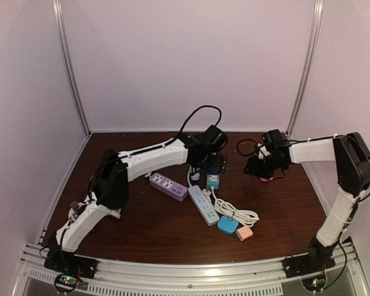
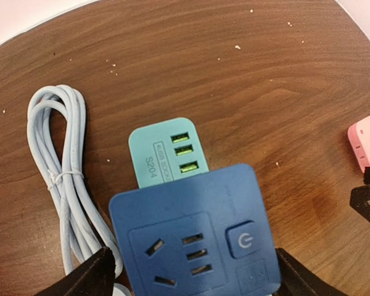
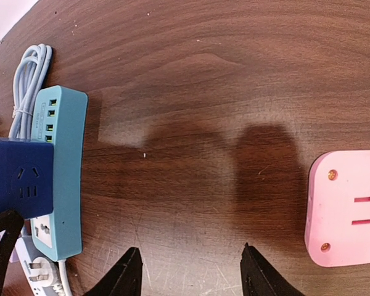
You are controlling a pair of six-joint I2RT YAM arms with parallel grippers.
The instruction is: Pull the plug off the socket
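Observation:
The teal socket strip (image 3: 68, 148) lies free while my left gripper is still open around the dark blue plug, so next my left gripper should close on the plug, and then my right gripper should close and wedge its fingertips between the plug and the socket strip to pry them apart.
A dark blue cube plug (image 2: 191, 228) with a power button sits on a teal socket strip (image 2: 163, 151). My left gripper (image 2: 194, 271) has its fingers (image 2: 92, 277) at both sides of the cube, still open around it. In the top view the left gripper (image 1: 214, 165) hangs over the teal strip (image 1: 213, 181). The right wrist view shows the cube (image 3: 18, 179) on top of the teal strip (image 3: 65, 160). My right gripper (image 3: 190, 259) is open and empty over bare table, to the right of the strip, also in the top view (image 1: 259, 168).
A pink adapter (image 3: 345, 209) lies upside down right of my right gripper. A coiled pale blue cable (image 2: 58, 179) lies beside the teal strip. A purple strip (image 1: 168, 185), a white strip (image 1: 203, 205), a white cable coil (image 1: 237, 214), a small blue block (image 1: 227, 225) and a peach one (image 1: 244, 233) lie nearer.

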